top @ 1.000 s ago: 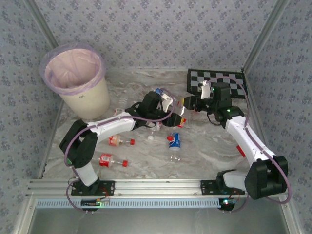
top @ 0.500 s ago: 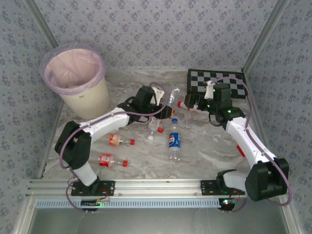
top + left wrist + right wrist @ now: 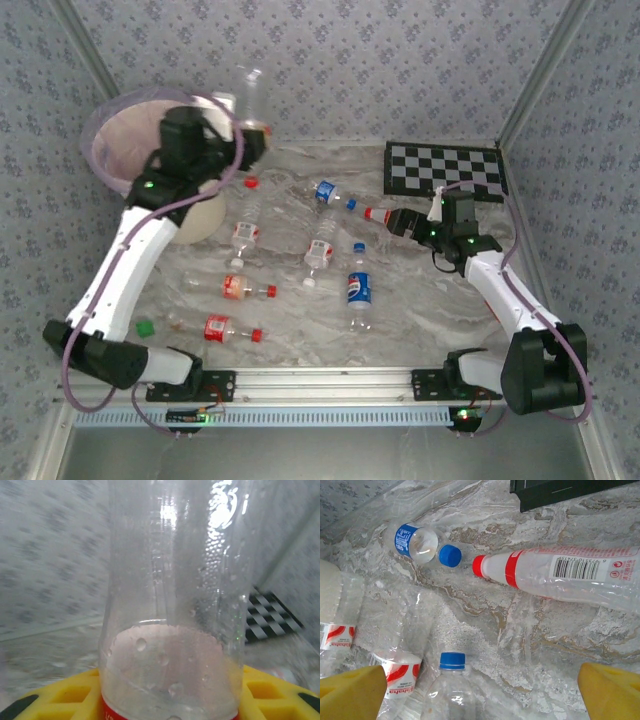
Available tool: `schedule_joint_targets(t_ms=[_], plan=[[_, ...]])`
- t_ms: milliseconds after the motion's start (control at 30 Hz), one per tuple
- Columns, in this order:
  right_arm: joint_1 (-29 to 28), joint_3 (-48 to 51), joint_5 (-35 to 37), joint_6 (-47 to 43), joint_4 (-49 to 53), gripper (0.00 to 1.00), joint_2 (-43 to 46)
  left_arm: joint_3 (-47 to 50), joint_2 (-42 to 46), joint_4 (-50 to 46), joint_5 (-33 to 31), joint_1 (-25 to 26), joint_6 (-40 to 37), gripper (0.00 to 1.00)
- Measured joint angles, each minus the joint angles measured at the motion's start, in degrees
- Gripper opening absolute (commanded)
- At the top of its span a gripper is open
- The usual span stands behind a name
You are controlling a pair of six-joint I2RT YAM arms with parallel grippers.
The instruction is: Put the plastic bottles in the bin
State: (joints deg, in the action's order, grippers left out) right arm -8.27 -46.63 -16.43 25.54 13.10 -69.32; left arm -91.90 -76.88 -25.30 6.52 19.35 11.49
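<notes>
The red-capped bottle (image 3: 555, 575) is lying lengthwise from one finger to the other, so the robot's right gripper should move around to the bottle's base end (image 3: 631, 586) and turn to grip across it.
My left gripper (image 3: 232, 128) is raised high beside the right rim of the bin (image 3: 104, 150), a cream bucket lined with a pink bag. It is shut on a clear plastic bottle (image 3: 250, 92) with a red label, which stands up out of the jaws. In the left wrist view this bottle (image 3: 172, 630) sits between the yellow fingers (image 3: 65, 700). My right gripper (image 3: 400, 222) hovers low and open over the table, with nothing between its fingers (image 3: 352, 692). A red-capped bottle (image 3: 560, 572) and a blue-capped bottle (image 3: 422, 542) lie ahead of it.
Several more bottles lie on the marble table: a Pepsi bottle (image 3: 357, 290), two red-labelled ones (image 3: 240, 288) (image 3: 222, 328), and clear ones (image 3: 243, 228) (image 3: 320, 245). A loose green cap (image 3: 145, 327) lies at the left. A checkerboard (image 3: 445, 170) lies at the back right.
My left arm has swung up and left from the table's middle to the bin, carrying the bottle. My right gripper has opened and pulled back slightly.
</notes>
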Motion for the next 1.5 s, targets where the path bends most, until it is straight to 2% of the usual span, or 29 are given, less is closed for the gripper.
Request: schedule_joint_targets(t_ms=[100, 233, 400, 500, 600, 767, 1033, 1067, 1100, 1133, 1200, 1233, 1333, 1500], plan=[[0.00, 0.04, -1.14, 0.96, -1.18, 1.00, -0.11, 0.09, 2.69, 0.37, 0.26, -6.38, 2.16, 0.16], [-0.37, 0.61, -3.08, 2.58, -3.54, 1.00, -1.25, 0.09, 4.72, 1.51, -0.52, -10.99, 4.31, 0.00], [-2.05, 0.63, -4.85, 3.65, -5.05, 1.00, -3.56, -0.11, 3.82, 5.05, -1.81, -19.02, 6.64, 0.00], [-3.19, 0.66, -5.40, 3.63, -5.38, 1.00, -3.74, -2.10, 0.68, 5.70, -2.82, -22.05, 6.69, 0.00], [-3.85, 1.11, -5.51, 3.63, -6.05, 1.00, -3.67, -4.90, -3.67, 5.66, -3.23, -23.89, 6.51, 0.00], [-3.87, 2.71, -5.44, 3.54, -5.49, 1.00, -2.49, -14.88, -14.34, 0.83, -3.65, -24.61, 4.33, 0.00], [-3.65, 4.90, -3.19, 2.08, -4.11, 1.00, 4.76, -14.14, -22.88, -7.13, -2.97, -24.61, 0.39, 0.00], [-3.50, 4.98, -2.86, 1.92, -4.07, 1.00, 5.44, -13.25, -23.17, -7.80, -2.97, -24.61, -0.04, 0.03], [-3.28, 5.09, -2.47, 1.79, -3.98, 1.00, 6.14, -12.50, -23.39, -8.48, -2.95, -24.61, -0.48, 0.12], [-3.02, 5.20, -2.23, 1.55, -3.80, 1.00, 6.64, -11.91, -23.61, -9.22, -2.91, -24.61, -0.94, 0.24], [-2.64, 5.38, -1.70, 1.01, -3.37, 1.00, 6.95, -11.21, -23.80, -10.45, -2.71, -24.61, -1.73, 0.58], [-2.45, 5.46, -1.42, 0.76, -3.13, 1.00, 6.95, -10.99, -23.80, -10.99, -2.67, -24.61, -2.32, 0.70], [-1.95, 5.64, -1.14, 0.35, -2.01, 1.00, 6.93, -10.99, -23.76, -11.45, -2.36, -24.61, -3.28, 0.86], [-1.92, 5.64, -1.27, -0.09, -1.92, 1.00, 6.78, -11.04, -23.63, -12.39, -2.10, -24.61, -4.46, 0.98]])
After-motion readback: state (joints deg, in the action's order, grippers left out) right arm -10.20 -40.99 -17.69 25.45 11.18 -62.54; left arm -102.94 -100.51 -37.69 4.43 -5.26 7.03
